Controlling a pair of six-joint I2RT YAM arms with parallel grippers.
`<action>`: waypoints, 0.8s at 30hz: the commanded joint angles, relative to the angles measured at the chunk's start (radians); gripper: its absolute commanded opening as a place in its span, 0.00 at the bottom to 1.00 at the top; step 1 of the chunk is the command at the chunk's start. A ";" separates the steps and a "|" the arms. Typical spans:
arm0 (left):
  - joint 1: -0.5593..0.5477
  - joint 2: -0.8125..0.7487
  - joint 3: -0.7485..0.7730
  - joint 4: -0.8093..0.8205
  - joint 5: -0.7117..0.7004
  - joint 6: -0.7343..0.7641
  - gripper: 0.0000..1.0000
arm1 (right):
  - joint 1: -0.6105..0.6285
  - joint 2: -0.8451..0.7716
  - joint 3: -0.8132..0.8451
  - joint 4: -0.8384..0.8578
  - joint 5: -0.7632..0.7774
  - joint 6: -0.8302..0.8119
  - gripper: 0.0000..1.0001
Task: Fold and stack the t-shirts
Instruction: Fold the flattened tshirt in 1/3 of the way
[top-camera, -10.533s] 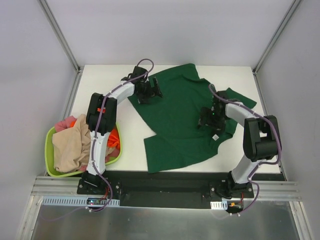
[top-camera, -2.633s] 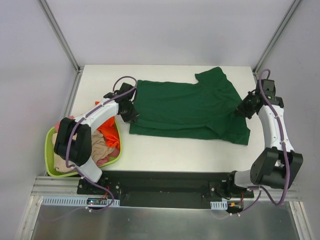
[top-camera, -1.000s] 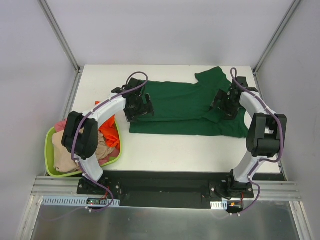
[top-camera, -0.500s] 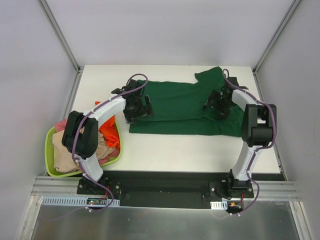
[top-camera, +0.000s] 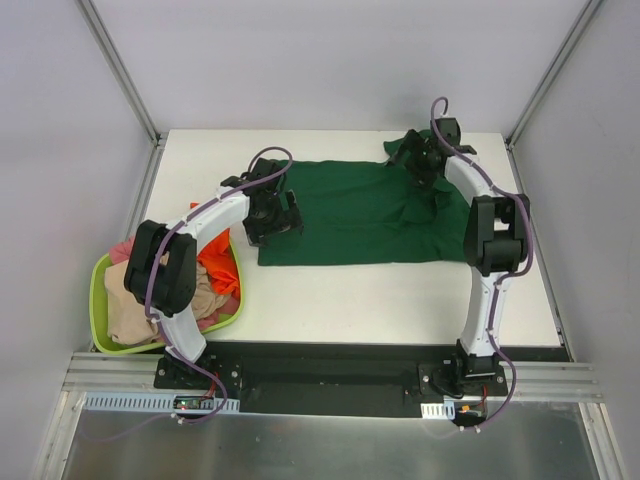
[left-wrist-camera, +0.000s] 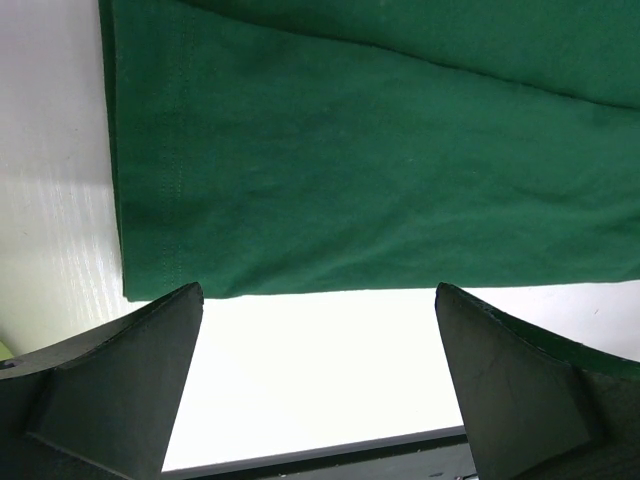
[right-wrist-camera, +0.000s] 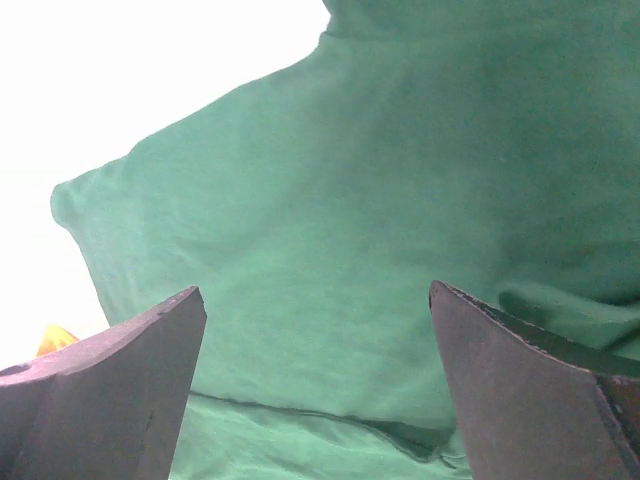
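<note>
Next, I move my right gripper to the collar end (top-camera: 455, 242) and help pull the t-shirt closer before folding, because the t-shirt's sleeve (top-camera: 394, 147) lies at the far edge of the table.
The dark green t-shirt (top-camera: 360, 215) lies flat on the white table (top-camera: 350, 305), folded lengthwise into a long band, with a sleeve sticking out at the far right. My left gripper (top-camera: 272, 215) hovers open over the shirt's left end. In the left wrist view the t-shirt (left-wrist-camera: 380, 160) fills the upper part, and the left gripper (left-wrist-camera: 317, 290) has only cloth edge and bare table between its fingers. My right gripper (top-camera: 410, 155) is open over the far-right sleeve. In the right wrist view green cloth (right-wrist-camera: 400, 180) lies under the empty right gripper (right-wrist-camera: 315, 292).
A lime-green basket (top-camera: 97, 290) stands at the near left with beige (top-camera: 140, 300), orange (top-camera: 215, 275) and pink (top-camera: 125, 248) shirts heaped in it. Metal frame posts rise at the table's far corners. The right arm's elbow hangs over the shirt's right end.
The right gripper has moved from the shirt's right side toward the far edge, over the sleeve. The left gripper has also shifted. Both stay open.
</note>
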 joint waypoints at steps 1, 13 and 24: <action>0.008 -0.027 0.020 0.003 -0.027 0.022 0.99 | 0.000 -0.055 0.095 -0.019 -0.022 -0.039 0.96; 0.007 0.061 0.070 0.018 0.048 0.040 0.99 | -0.051 -0.322 -0.362 -0.185 0.062 -0.217 0.96; 0.010 0.092 0.054 0.024 0.025 0.057 0.99 | -0.014 -0.108 -0.181 -0.099 0.022 -0.133 0.96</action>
